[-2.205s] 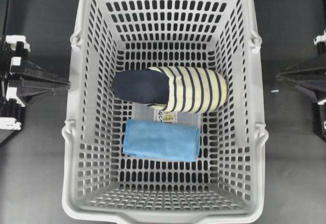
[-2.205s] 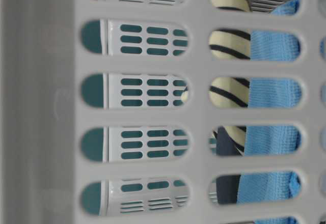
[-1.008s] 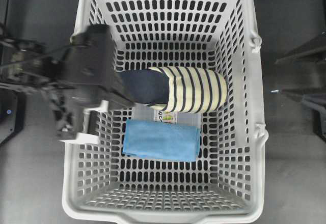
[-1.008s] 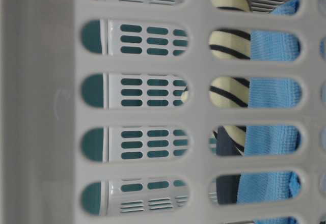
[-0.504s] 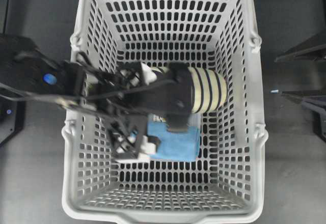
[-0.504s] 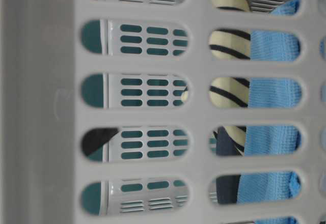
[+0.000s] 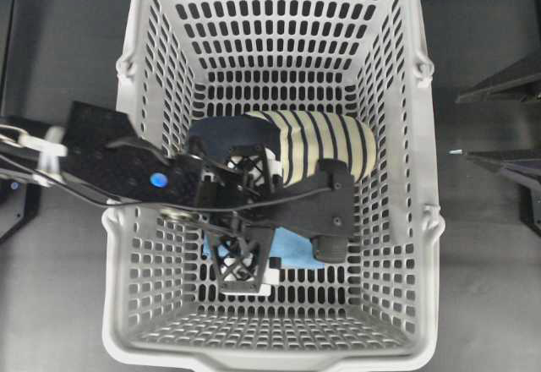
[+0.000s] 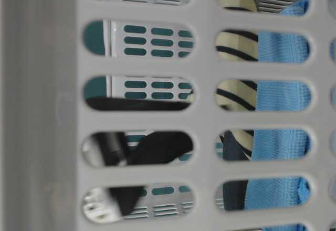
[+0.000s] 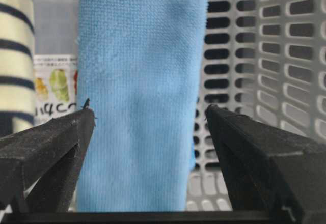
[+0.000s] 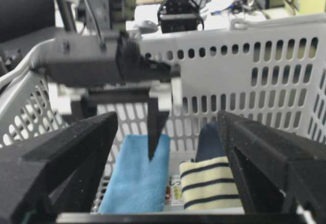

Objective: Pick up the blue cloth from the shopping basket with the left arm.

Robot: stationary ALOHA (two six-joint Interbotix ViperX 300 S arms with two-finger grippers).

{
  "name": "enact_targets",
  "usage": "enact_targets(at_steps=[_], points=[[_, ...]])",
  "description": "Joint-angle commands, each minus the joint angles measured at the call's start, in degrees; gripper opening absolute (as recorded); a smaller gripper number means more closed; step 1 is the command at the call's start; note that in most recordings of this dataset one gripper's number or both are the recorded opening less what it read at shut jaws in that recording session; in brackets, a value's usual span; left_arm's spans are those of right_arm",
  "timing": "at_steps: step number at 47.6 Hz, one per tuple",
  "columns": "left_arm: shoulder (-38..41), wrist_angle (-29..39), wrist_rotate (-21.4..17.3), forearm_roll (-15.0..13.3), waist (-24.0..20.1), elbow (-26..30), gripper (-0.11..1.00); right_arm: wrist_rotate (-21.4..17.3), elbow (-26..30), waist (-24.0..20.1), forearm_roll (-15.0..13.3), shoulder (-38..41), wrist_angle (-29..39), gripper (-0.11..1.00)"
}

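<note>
The blue cloth [image 9: 138, 94] shows stacked edges at its far end, so it will bunch up in the middle and stay in layers when I lift it.
The blue cloth [image 9: 137, 96] lies flat on the floor of the shopping basket [image 7: 431, 220], in front of the striped slipper. In the overhead view the left arm covers most of the cloth, and only an edge [image 7: 294, 247] shows. My left gripper [image 7: 247, 218] hangs inside the basket over the cloth. It is open in the left wrist view [image 9: 150, 114], with one finger on each side of the cloth's width and nothing held. The right wrist view shows its fingertip just above the cloth [image 10: 135, 183]. My right gripper [image 10: 168, 122] is open and empty, outside the basket at the right.
A navy and cream striped slipper [image 7: 321, 144] lies across the middle of the basket, right beside the cloth. A clear printed packet [image 9: 53, 86] lies under and between them. The slotted basket wall [image 9: 285, 56] stands close to the cloth's other side.
My left arm has reached further into the basket and lower, and its open gripper now straddles the cloth. Its dark parts now show through the slots at table level. Cloth and slipper have not moved.
</note>
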State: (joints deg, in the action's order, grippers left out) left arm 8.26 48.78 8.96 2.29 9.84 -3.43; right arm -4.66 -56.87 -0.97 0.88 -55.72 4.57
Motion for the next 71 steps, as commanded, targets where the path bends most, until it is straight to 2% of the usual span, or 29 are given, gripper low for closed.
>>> enact_targets(at_steps=[1, 10, 20, 27, 31, 34, 42, 43, 50, 56, 65, 71], points=[[0.62, -1.14, -0.09, 0.26, -0.18, -0.53, 0.86, -0.09, 0.53, 0.18, 0.18, 0.18, -0.53, 0.76], [2.90, -4.22, 0.00, 0.26, -0.26, -2.46, 0.86, -0.09, 0.35, 0.44, 0.18, 0.18, -0.88, 0.76], [3.96, -4.66, 0.09, 0.35, -0.26, -3.34, 0.85, -0.09, 0.00, 1.23, 0.18, 0.18, -1.05, 0.76], [3.96, -4.75, 0.09, 0.26, -0.18, -5.54, 0.80, -0.09, -0.70, 1.23, 0.18, 0.18, -2.02, 0.76], [3.78, -4.75, -0.18, 0.26, -0.18, -6.86, 0.70, -0.09, -1.05, 1.23, 0.18, 0.18, -3.25, 0.76], [3.43, -4.75, -0.44, 0.26, -0.18, -7.56, 0.57, -0.09, -1.41, 1.23, 0.18, 0.18, -4.22, 0.76], [2.11, -4.39, -0.62, 0.35, -0.09, -7.56, 0.17, -0.09, -2.29, 1.23, 0.18, 0.18, -6.59, 0.76], [1.85, -4.39, -0.70, 0.26, -0.09, -7.38, 0.15, -0.09, -2.46, 1.23, 0.18, 0.18, -6.77, 0.76], [-0.79, -3.87, -0.79, 0.26, -0.44, -4.39, 0.14, -0.09, -2.64, 1.49, 0.18, 0.18, -7.56, 0.76], [-3.52, -0.88, -0.79, 0.35, -0.35, 1.23, 0.14, -0.09, -2.72, 1.49, 0.18, 0.09, -7.47, 0.76], [-7.03, 9.67, -0.79, 0.26, -0.35, 14.33, 0.14, -0.09, -2.90, 1.58, 0.18, -0.44, -7.47, 0.76], [-7.73, 15.64, -0.79, 0.35, -0.44, 20.83, 0.14, -0.09, -3.16, 1.58, 0.18, -0.70, -7.56, 0.76]])
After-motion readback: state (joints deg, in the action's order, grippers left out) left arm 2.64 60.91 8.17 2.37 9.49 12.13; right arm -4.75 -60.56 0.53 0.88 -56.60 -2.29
